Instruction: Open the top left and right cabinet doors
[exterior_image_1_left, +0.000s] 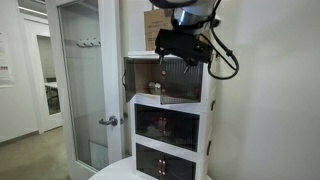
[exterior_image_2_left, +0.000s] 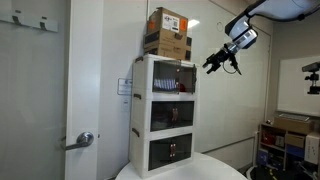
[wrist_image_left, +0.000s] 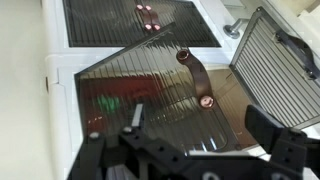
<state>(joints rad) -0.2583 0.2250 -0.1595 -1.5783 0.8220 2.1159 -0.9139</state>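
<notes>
My gripper should back away, go around to the door's open gap (exterior_image_1_left: 148, 77) and push the door wide open from inside, because my gripper is facing the outside of the ajar door (exterior_image_1_left: 181, 84).
The white three-tier cabinet (exterior_image_1_left: 170, 105) stands by the wall in both exterior views. In its top tier, one dark smoky door (exterior_image_1_left: 130, 78) is swung outward and the inside shows. The other dark door (exterior_image_1_left: 190, 84) sits just below my gripper (exterior_image_1_left: 188, 62). In the wrist view, a ribbed dark door with a brown handle (wrist_image_left: 150, 90) is tilted ajar, and a second ribbed door (wrist_image_left: 280, 60) is swung wide. My gripper (wrist_image_left: 200, 125) is open and empty, close in front of the ajar door. In an exterior view my gripper (exterior_image_2_left: 214, 66) hovers beside the top tier (exterior_image_2_left: 170, 78).
A cardboard box (exterior_image_2_left: 167, 32) sits on top of the cabinet. The two lower tiers (exterior_image_1_left: 165, 128) have dark doors that are shut. A tall glass room door with a metal handle (exterior_image_1_left: 85, 85) stands next to the cabinet. Shelves with clutter (exterior_image_2_left: 290, 140) are off to one side.
</notes>
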